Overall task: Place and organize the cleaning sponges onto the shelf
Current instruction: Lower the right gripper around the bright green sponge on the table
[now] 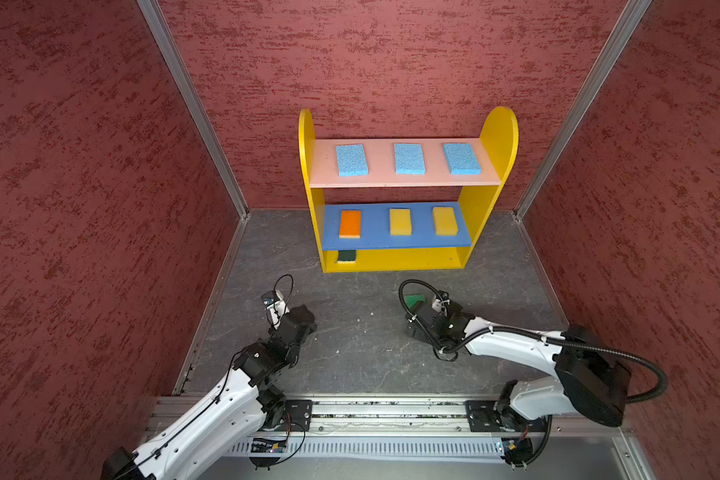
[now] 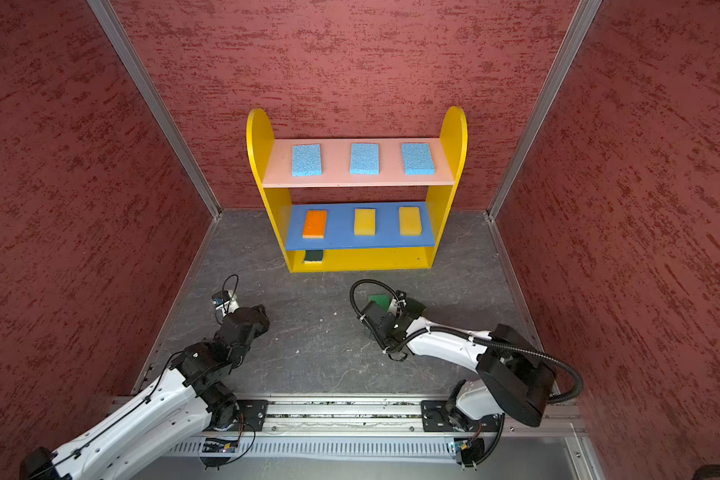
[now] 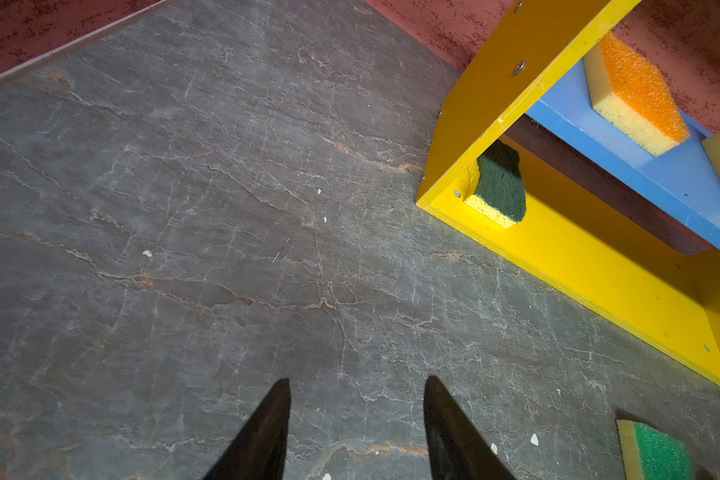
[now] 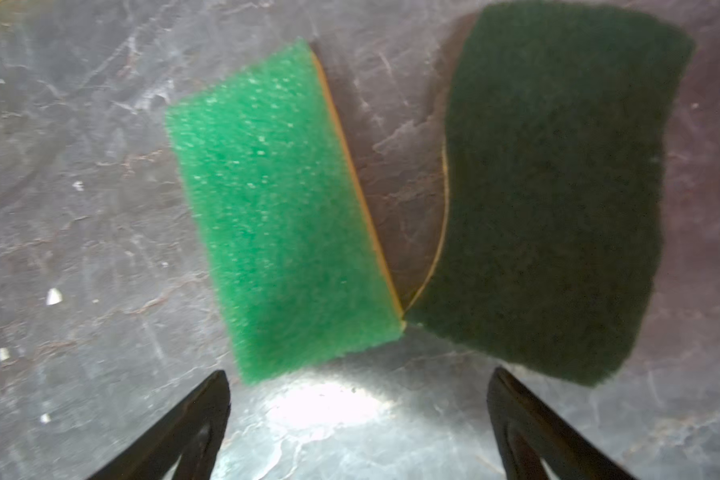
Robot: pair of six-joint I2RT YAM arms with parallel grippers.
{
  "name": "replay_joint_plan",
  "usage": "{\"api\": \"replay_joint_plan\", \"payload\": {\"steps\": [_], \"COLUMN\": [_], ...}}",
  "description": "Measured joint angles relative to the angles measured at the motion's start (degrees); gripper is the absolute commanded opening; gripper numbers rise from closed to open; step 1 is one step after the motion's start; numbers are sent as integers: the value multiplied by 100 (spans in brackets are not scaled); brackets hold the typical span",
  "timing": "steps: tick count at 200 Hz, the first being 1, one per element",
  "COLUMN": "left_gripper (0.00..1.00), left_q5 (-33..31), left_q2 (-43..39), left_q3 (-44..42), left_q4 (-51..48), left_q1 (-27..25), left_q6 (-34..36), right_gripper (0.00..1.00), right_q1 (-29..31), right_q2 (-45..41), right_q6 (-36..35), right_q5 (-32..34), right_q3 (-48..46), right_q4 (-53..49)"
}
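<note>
The dark green wavy sponge's corner (image 4: 425, 316) is in front of a finger, so next my right gripper moves over and turns so that its fingers go around only the bright green-topped sponge (image 4: 289, 220).
The shelf (image 1: 497, 137) stands against the back wall in both top views. Three light blue sponges (image 1: 409, 158) lie on its pink board. An orange-topped sponge (image 1: 350, 223) and two yellow ones (image 1: 400, 221) lie on the blue board. A dark green sponge (image 3: 501, 183) sits at the left end of the yellow bottom. On the floor, a bright green-topped sponge (image 4: 283, 208) and a dark green wavy sponge (image 4: 558, 187) touch at one corner. My right gripper (image 4: 359, 370) hangs open just short of them. My left gripper (image 3: 358, 379) is open over bare floor.
Red textured walls (image 1: 100, 208) close in the left, right and back sides. An aluminium rail (image 1: 391, 415) carrying both arm bases runs along the front edge. The floor (image 1: 350, 353) is grey stone-patterned, with small white crumbs.
</note>
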Motion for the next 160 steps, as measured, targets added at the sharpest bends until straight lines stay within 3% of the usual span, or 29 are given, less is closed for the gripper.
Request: {"api": "replay_joint_plan", "payload": {"steps": [38,89,160], "left_gripper": [53,55,55], "left_q5": [-7,-48,-214], "left_q2": [-9,-219,-498], "left_q3": [2,55,57], "left_q4": [-109,-417,-811], "left_q1": [0,0,0], "left_q6": [-81,-184,-389], "right_gripper": [97,97,97], "right_q1": [-168,-892,-800], "right_q2": [13,-122,-160], "right_q6": [-122,-640,-1375], "right_q5": [-9,-105,-372], "right_q3": [-70,-363,-361], "right_q4": [195,625,1025]}}
